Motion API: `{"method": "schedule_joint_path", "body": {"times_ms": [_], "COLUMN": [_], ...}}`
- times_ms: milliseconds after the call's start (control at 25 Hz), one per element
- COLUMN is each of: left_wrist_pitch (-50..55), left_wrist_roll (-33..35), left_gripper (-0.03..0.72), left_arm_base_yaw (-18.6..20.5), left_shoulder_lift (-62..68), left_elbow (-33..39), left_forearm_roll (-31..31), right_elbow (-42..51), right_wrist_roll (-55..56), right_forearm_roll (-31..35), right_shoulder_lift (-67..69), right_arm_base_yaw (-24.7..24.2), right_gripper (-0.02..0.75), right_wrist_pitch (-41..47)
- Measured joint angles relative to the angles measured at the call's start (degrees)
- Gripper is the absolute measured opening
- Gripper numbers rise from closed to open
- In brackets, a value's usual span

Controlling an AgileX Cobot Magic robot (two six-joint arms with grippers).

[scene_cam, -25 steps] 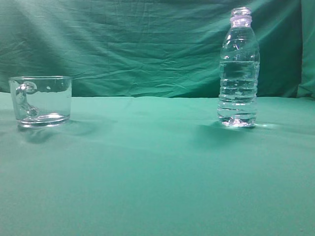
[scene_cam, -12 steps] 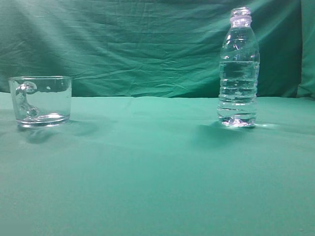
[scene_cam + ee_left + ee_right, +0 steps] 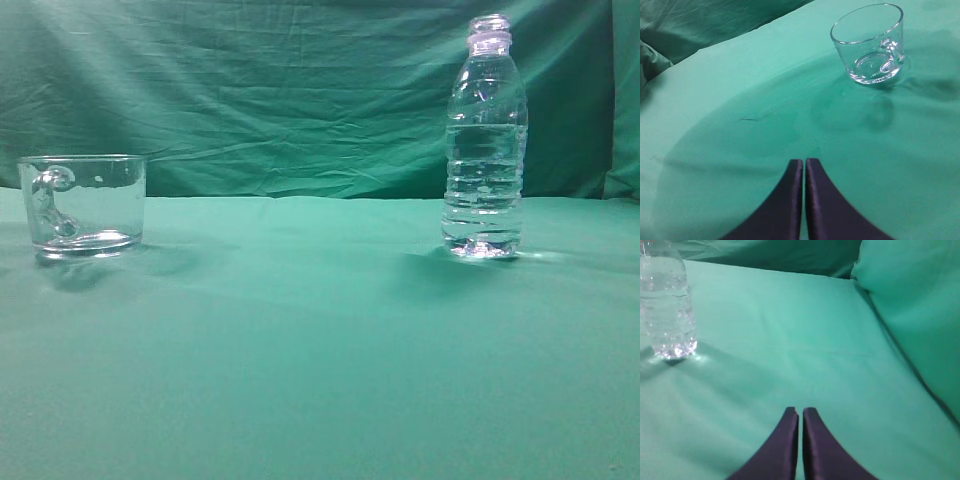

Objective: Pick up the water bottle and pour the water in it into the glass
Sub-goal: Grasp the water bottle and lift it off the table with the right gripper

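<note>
My right gripper is closed and points off to the side of the water bottle. It should swing into line with the bottle first, then open around the bottle's upper part.
The water bottle stands upright on the green cloth at the right, uncapped, with a pale lilac neck ring. Clear water fills most of it. It also shows at the upper left of the right wrist view. The glass stands at the left, empty, handle towards the camera; it also shows in the left wrist view. My left gripper is shut and empty, well short of the glass. My right gripper is shut and empty, to the right of the bottle. Neither gripper shows in the exterior view.
A green cloth covers the table and hangs as a wrinkled backdrop. The cloth rises in a fold at the right of the right wrist view and at the left of the left wrist view.
</note>
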Motion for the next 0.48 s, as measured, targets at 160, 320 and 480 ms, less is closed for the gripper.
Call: {"method": "schedule_joint_path", "body": {"times_ms": [160, 320, 480], "left_wrist_pitch": [0.00, 0.00, 0.00], "left_wrist_roll": [0.00, 0.00, 0.00], "left_gripper": [0.000, 0.000, 0.000], "left_arm_base_yaw": [0.00, 0.00, 0.00], "left_shoulder_lift": [0.00, 0.00, 0.00], "left_elbow": [0.00, 0.00, 0.00], "left_forearm_roll": [0.00, 0.00, 0.00], "right_elbow": [0.00, 0.00, -0.61], "right_wrist_roll": [8.26, 14.46, 16.27], "right_forearm_roll": [2.67, 4.16, 4.78], "right_shoulder_lift": [0.00, 0.00, 0.00], "right_arm_base_yaw": [0.00, 0.00, 0.00], "right_gripper": [0.000, 0.000, 0.000], "right_wrist_pitch": [-12.02, -28.83, -32.25]}}
